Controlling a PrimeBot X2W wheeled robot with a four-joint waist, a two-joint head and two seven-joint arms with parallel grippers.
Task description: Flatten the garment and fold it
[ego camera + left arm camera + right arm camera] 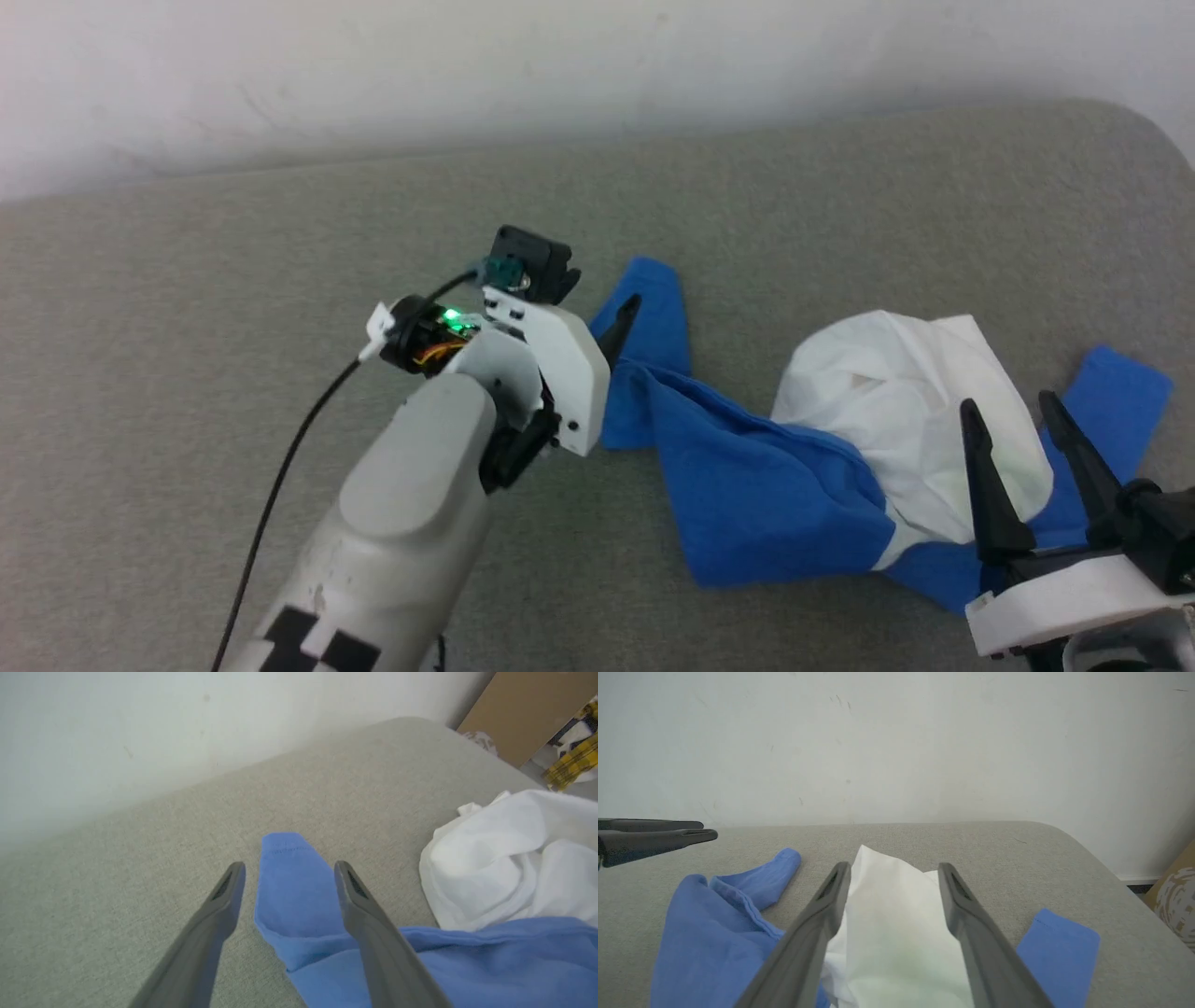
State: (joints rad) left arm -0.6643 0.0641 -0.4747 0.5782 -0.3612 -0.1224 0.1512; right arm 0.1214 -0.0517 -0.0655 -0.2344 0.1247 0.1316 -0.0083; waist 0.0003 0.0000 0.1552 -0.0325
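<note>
My gripper will make the blue sleeve straighten into a long piece and pull the garment's white body along when I pull the sleeve's cuff (655,278), because the sleeve's middle lies folded (700,401).
The garment (896,392) lies crumpled on the grey cushion, a white bunched body with blue sleeves spread to both sides. One blue sleeve (292,891) runs out flat towards the wall. My left gripper (289,870) hovers open just above this sleeve, one finger on each side of its cuff. In the head view the left gripper (627,313) is partly hidden behind its own wrist. My right gripper (1013,411) stands open at the lower right, fingers over the near edge of the white body (892,933). The other blue sleeve (1057,947) lies to its right.
The grey upholstered surface (233,280) ends at a white wall (373,65) behind and rounds off at the far right corner. A cardboard box (523,709) and a yellow plaid cloth (572,758) lie beyond the right edge. A black cable (280,476) trails from my left wrist.
</note>
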